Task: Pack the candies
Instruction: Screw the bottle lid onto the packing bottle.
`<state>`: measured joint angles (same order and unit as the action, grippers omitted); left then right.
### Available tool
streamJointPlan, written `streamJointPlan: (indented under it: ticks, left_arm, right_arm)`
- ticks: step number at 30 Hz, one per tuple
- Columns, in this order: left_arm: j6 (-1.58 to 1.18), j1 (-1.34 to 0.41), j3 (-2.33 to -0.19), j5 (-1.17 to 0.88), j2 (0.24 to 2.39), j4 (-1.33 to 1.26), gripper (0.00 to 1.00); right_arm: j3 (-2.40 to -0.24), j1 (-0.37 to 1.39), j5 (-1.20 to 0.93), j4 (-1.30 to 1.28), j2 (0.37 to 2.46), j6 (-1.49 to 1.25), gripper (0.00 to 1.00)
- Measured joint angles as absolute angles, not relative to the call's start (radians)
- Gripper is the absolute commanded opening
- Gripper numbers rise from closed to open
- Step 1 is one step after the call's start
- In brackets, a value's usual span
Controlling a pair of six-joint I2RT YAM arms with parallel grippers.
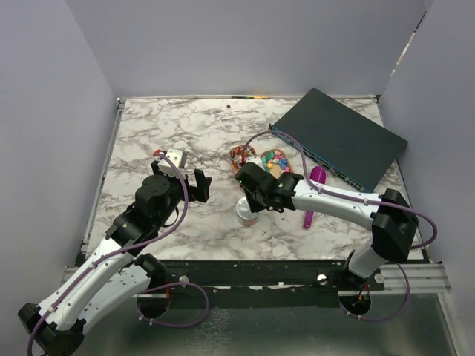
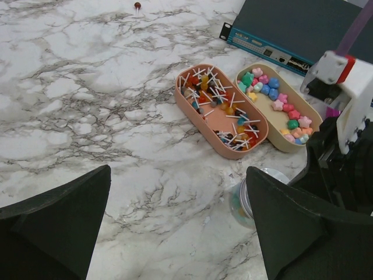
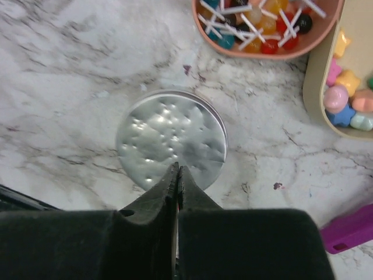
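Next, I back my right gripper off and open it before my left gripper takes hold of the jar's side [image 1: 246, 221], because my right gripper is closed over the unheld jar's silver lid [image 1: 243, 208].
The candies [image 2: 278, 104] are small pastel pieces in pink, blue, green and yellow, lying in an oval beige tray [image 2: 312, 108]; they also show in the top view [image 1: 276, 160] and at the right edge of the right wrist view [image 3: 347, 100]. A small clear jar [image 2: 240, 202] with a dimpled silver lid [image 3: 169, 135] stands in front of the trays. My right gripper [image 3: 176, 174] is shut with its tips just above the near edge of that lid, holding nothing I can see. My left gripper [image 2: 178, 224] hangs wide open over bare marble, left of the jar [image 1: 247, 213].
A pink oval tray [image 2: 217, 119] of small coloured balls on white sticks lies beside the beige tray. A dark blue flat box [image 1: 340, 142] sits at the back right. A purple handled object [image 1: 313, 194] lies right of the jar.
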<state>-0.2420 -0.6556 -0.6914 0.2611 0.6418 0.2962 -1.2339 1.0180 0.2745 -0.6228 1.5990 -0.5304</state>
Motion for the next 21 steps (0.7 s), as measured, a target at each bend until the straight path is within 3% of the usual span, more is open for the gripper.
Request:
streamJointPlan:
  ticks: [8,21]
  left_arm:
    - [-0.242,-0.656,-0.691,0.261,0.649,0.296,0.99]
    - [-0.242,-0.656,-0.691,0.258,0.656,0.296,0.99]
  right_arm:
    - [-1.124,1.008,0.269,-0.547,1.614,-0.551,0.01]
    - [-1.213,0.997,0.294,-0.599,1.609,-0.526,0.00]
